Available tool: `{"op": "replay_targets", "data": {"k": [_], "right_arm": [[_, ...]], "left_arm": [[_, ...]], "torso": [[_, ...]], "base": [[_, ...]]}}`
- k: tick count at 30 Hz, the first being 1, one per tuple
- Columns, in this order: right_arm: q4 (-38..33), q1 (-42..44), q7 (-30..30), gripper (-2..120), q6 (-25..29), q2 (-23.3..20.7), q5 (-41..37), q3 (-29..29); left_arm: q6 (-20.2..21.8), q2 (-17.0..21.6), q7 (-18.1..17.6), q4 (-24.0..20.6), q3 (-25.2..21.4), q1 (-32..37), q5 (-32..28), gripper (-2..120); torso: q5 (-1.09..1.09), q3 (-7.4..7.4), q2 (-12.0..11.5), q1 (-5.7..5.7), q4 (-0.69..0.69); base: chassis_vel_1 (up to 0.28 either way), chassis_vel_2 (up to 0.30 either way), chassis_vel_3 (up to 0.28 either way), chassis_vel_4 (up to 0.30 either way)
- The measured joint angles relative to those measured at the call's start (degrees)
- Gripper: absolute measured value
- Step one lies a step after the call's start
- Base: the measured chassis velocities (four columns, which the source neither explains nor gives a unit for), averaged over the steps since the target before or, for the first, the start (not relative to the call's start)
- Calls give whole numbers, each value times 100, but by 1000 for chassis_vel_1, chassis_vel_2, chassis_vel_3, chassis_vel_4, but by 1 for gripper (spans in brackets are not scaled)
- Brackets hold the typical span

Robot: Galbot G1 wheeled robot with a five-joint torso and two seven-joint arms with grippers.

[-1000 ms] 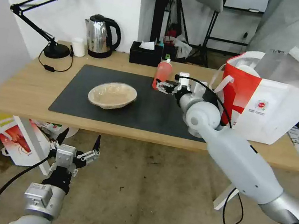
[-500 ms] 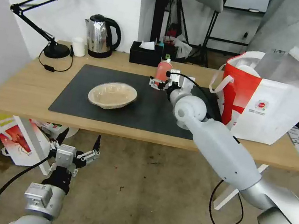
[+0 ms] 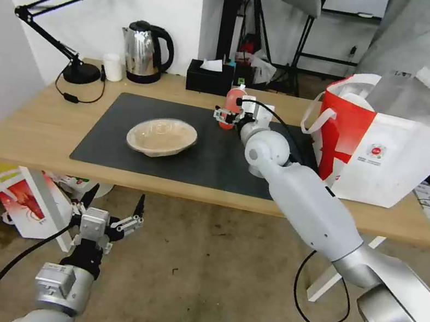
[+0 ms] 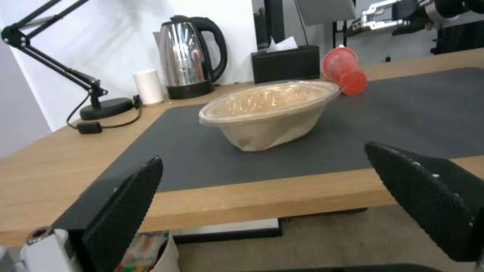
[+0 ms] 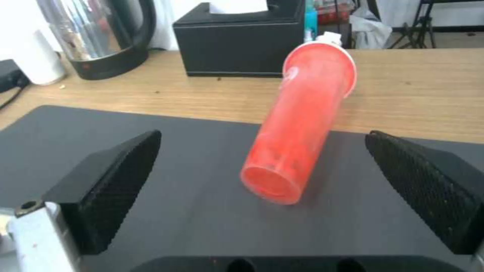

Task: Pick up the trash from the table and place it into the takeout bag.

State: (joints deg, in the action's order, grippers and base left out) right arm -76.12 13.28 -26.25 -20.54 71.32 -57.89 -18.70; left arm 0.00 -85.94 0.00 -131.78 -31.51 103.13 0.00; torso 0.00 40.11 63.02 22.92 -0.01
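Note:
The red drink cup will stop with its lid showing when the robot lowers it, because a white round rim sits high in the takeout bag.
The red drink cup lies on its side at the far edge of the dark mat, its white lid pointing away. My right gripper is open, and the cup's base end sits beyond and below its fingers, not yet between them. The beige dish rests on the mat's left half. At the table's right end stands the takeout bag, open, with a white round rim showing inside. My left gripper hangs open below the table's front edge.
A steel kettle, a black tissue box, a small white cup and a desk lamp line the back edge. A smaller red-and-white bag sits on the floor under the left end.
My right arm has swung left and reached farther in, bringing the open gripper to a point above and short of the cup. The cup, dish and left arm have stayed put.

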Motion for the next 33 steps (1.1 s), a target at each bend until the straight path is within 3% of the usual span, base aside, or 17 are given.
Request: {"op": "replay_targets", "data": {"k": [33], "right_arm": [[1182, -185, -66, 100, -15, 758, 394, 72]], "left_arm": [[0, 0, 0, 0, 0, 0, 0, 100]], "torso": [[0, 0, 0, 0, 1]], "base": [[0, 0, 0, 0]]}}
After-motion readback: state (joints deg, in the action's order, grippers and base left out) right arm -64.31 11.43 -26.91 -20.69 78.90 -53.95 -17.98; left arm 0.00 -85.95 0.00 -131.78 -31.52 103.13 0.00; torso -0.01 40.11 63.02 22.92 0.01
